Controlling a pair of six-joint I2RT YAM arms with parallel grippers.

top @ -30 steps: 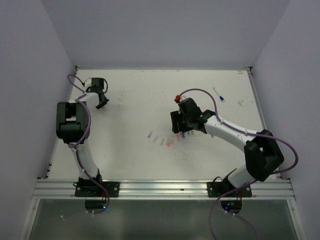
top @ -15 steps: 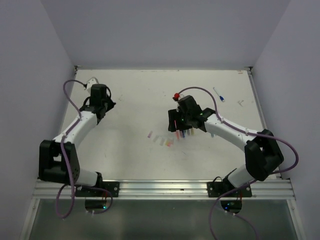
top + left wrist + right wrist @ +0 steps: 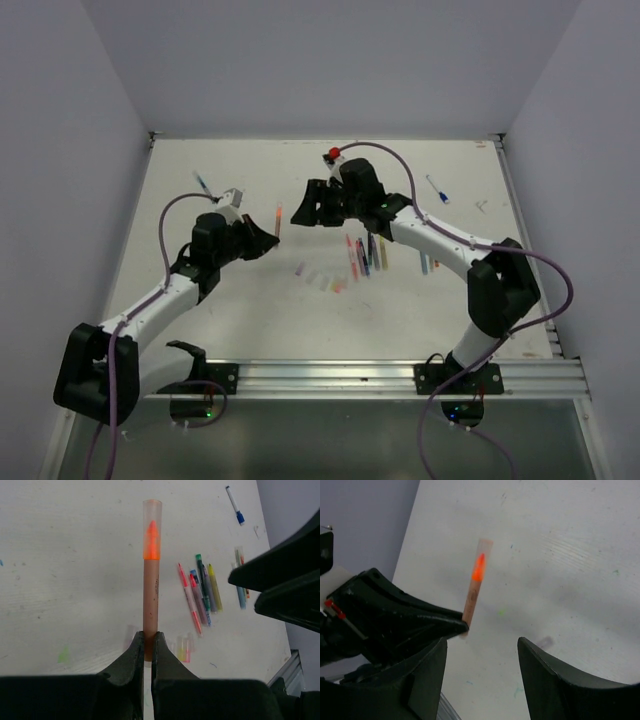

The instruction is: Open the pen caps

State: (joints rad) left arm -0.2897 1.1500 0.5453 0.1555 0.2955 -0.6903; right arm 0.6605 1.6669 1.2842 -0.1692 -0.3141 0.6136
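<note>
I should first take the pen's body point(image 3: 278, 223) with my right gripper, because my left gripper is on the orange pen's lower end point(image 3: 277, 236). That will free my left gripper to pull the clear cap.
My left gripper point(image 3: 268, 236) point(image 3: 148, 642) is shut on the lower end of an orange pen point(image 3: 279, 217) point(image 3: 151, 597), which sticks upward. Its clear cap point(image 3: 152, 527) point(image 3: 482, 555) sits on the pen, over the bright orange tip. My right gripper point(image 3: 299, 210) point(image 3: 481, 645) stands open just right of the pen, facing the capped end, with nothing between its fingers point(image 3: 282, 582). Several more pens point(image 3: 365, 255) point(image 3: 202, 590) lie side by side on the table. Several loose pale pen caps point(image 3: 320, 280) point(image 3: 184, 648) lie in front of them.
A blue-capped marker point(image 3: 437, 188) point(image 3: 234, 502) lies at the back right, another small pen point(image 3: 203, 183) at the back left. Ink marks dot the white table point(image 3: 250, 300). Walls close in on three sides, and a metal rail point(image 3: 320, 375) runs along the near edge.
The left arm has swung from the back left corner to the middle of the table. The right arm has left the row of pens and moved back and left to face it.
</note>
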